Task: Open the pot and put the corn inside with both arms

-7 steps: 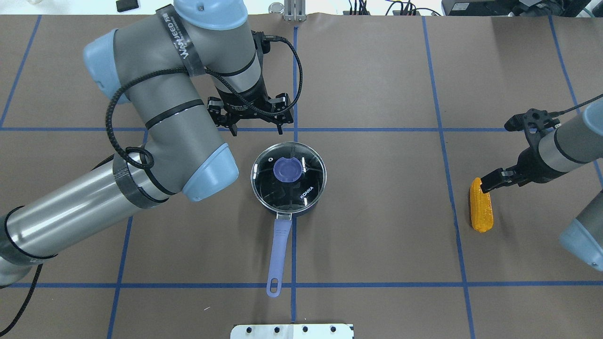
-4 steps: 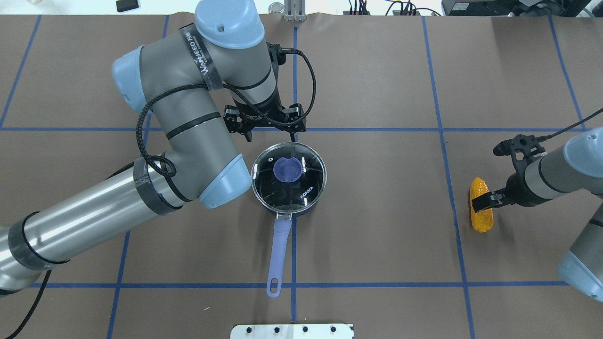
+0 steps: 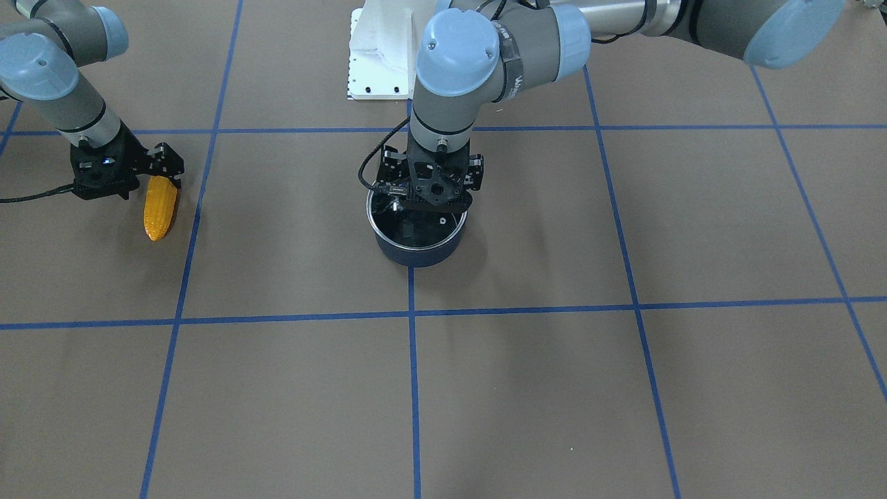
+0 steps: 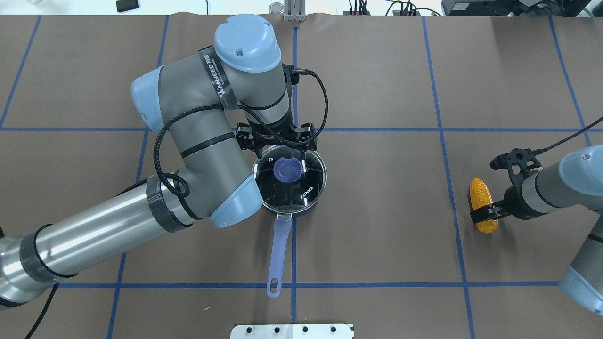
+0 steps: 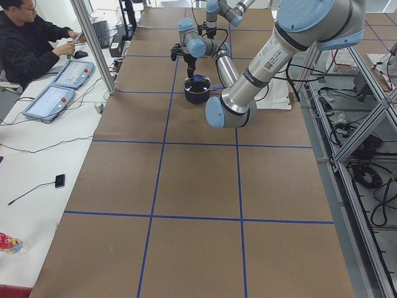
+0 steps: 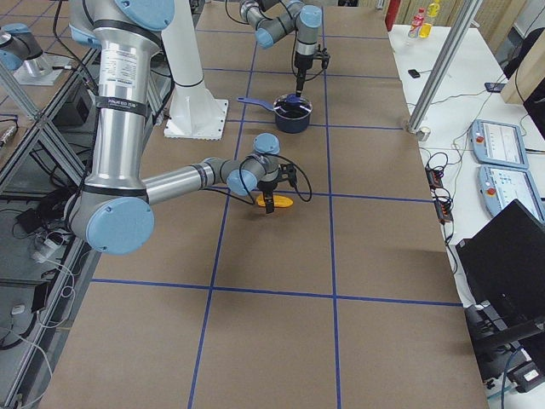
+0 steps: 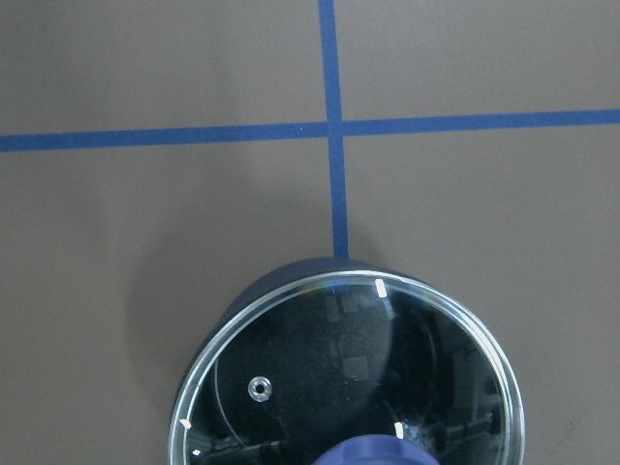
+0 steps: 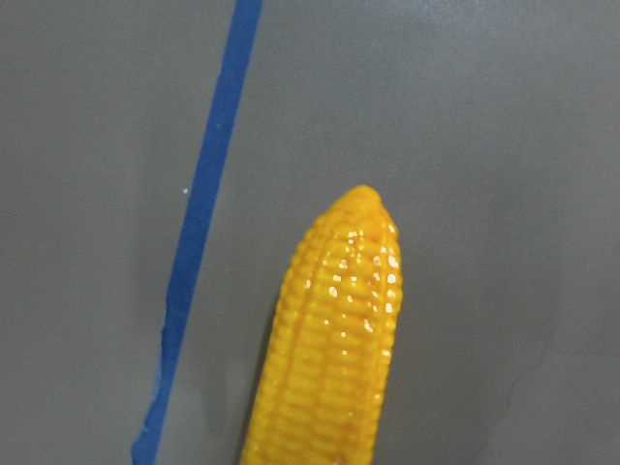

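I expect the corn (image 3: 159,208) to lie down fully inside when I put it in the pot, since it looks shorter than the pot's wide rim (image 3: 416,247).
The dark navy pot (image 4: 311,203) stands mid-table with its glass lid (image 4: 308,181) on and its lavender handle (image 4: 279,249) pointing toward the robot. The lid's lavender knob (image 4: 287,169) shows. My left gripper (image 4: 281,156) is open and hangs over the lid's far half, its fingers on either side of the knob; it also shows in the front view (image 3: 426,202) above the pot (image 3: 416,253). The corn (image 4: 478,193) lies on the table at the right. My right gripper (image 4: 485,215) is open and low over the corn's thick half. The right wrist view shows the corn's tip (image 8: 334,329).
Blue tape lines (image 4: 443,141) grid the brown table. The white base mount (image 4: 292,331) sits at the near edge. An operator (image 5: 31,37) and control pendants (image 5: 46,102) are on a side table beyond the far edge.
My left arm has swung right and toward the pot, bringing its open gripper over the lid. My right gripper has moved along the corn from its tip toward its thick end.
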